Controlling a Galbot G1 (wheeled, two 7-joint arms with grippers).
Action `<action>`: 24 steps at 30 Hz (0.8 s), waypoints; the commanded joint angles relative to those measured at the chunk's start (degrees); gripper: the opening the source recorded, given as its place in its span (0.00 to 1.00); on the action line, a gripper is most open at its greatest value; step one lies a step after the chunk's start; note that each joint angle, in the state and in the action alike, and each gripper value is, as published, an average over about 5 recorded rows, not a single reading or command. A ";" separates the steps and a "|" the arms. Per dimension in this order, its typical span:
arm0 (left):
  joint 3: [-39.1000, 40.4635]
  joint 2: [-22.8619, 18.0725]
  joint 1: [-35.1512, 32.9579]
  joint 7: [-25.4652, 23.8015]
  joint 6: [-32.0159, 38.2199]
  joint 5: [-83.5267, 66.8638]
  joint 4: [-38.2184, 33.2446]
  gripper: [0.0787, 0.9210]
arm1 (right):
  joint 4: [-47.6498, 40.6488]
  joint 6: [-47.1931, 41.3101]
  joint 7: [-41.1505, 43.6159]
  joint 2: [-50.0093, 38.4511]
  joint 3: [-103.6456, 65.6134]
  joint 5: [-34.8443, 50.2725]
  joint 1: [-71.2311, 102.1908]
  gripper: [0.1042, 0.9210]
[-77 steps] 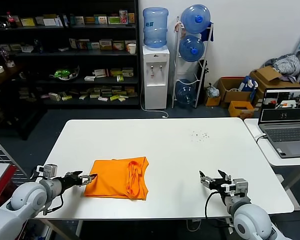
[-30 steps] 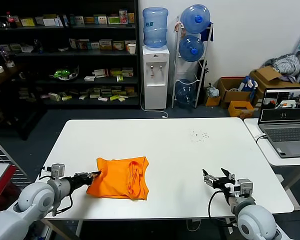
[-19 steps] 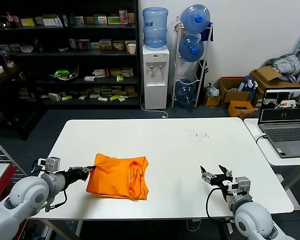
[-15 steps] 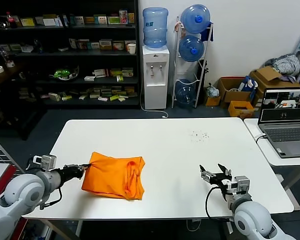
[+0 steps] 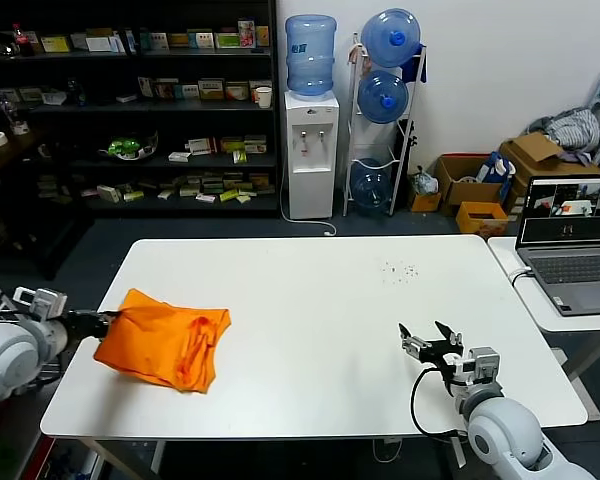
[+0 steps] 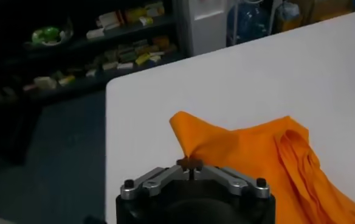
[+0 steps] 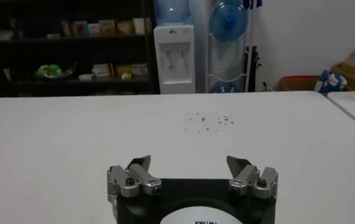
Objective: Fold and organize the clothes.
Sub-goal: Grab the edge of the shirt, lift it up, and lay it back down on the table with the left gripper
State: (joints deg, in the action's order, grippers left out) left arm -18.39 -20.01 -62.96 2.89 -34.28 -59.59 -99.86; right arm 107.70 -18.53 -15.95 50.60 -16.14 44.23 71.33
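Next, my left gripper pulls the orange T-shirt [image 5: 180, 347] by its corner to the table's middle [image 5: 315, 340], because it is bunched up at the table's edge, far from my right gripper.
The clothes are one bright orange T-shirt [image 5: 165, 340], folded into a bundle near the table's left edge. My left gripper [image 5: 102, 320] is shut on the shirt's left corner, at the table's left rim. In the left wrist view the pinched corner of the shirt [image 6: 250, 152] rises to a peak right at the left gripper [image 6: 191, 165]. My right gripper [image 5: 428, 335] stands open low over the front right of the table, far from the shirt. In the right wrist view the right gripper [image 7: 189, 163] has only bare table between its fingers.
The white table [image 5: 320, 290] carries dark specks [image 5: 400, 270] at its back right. A laptop [image 5: 570, 240] sits on a side table to the right. Shelves [image 5: 130, 110], a water dispenser [image 5: 310, 130] and cardboard boxes [image 5: 480, 190] stand behind.
The left gripper has dragged the shirt leftward across the table, from the front middle-left to the left edge. The shirt has bunched up slightly. The right gripper has barely moved.
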 commanded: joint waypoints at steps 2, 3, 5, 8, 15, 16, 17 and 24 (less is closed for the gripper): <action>-0.91 7.12 0.64 -3.07 0.87 5.43 8.98 0.01 | -0.46 0.27 0.20 0.24 0.23 -0.33 -0.50 0.88; -1.00 7.12 0.74 -3.04 0.87 5.34 8.99 0.01 | -0.48 0.26 0.18 0.27 0.28 -0.37 -0.55 0.88; -1.20 6.98 0.82 -2.81 0.84 4.70 8.37 0.01 | -0.47 0.22 0.13 0.33 0.35 -0.43 -0.62 0.88; -2.28 6.14 -0.14 -0.46 0.11 -1.01 4.32 0.01 | -0.39 0.16 0.03 0.41 0.35 -0.58 -0.57 0.88; -1.22 -6.84 -0.58 21.47 -1.73 -33.95 -13.45 0.01 | 0.19 -0.39 -0.78 1.15 -0.62 -1.49 0.53 0.88; 0.34 -10.49 0.71 23.98 -1.60 -36.39 -15.03 0.01 | 0.35 -0.58 -1.03 1.33 -0.87 -1.71 0.85 0.88; 2.90 -14.48 2.65 26.15 -1.43 -37.87 -15.86 0.01 | 0.53 -0.79 -1.31 1.50 -1.24 -1.95 1.26 0.88; 22.55 -38.33 18.51 30.09 0.91 -35.52 -7.60 0.01 | 2.46 -2.23 -3.19 3.01 -5.78 -3.01 6.01 0.88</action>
State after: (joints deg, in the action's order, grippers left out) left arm -15.54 -28.18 -59.82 18.48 -34.64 -80.44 -106.66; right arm 108.72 -19.72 -17.47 52.47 -17.93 42.14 73.03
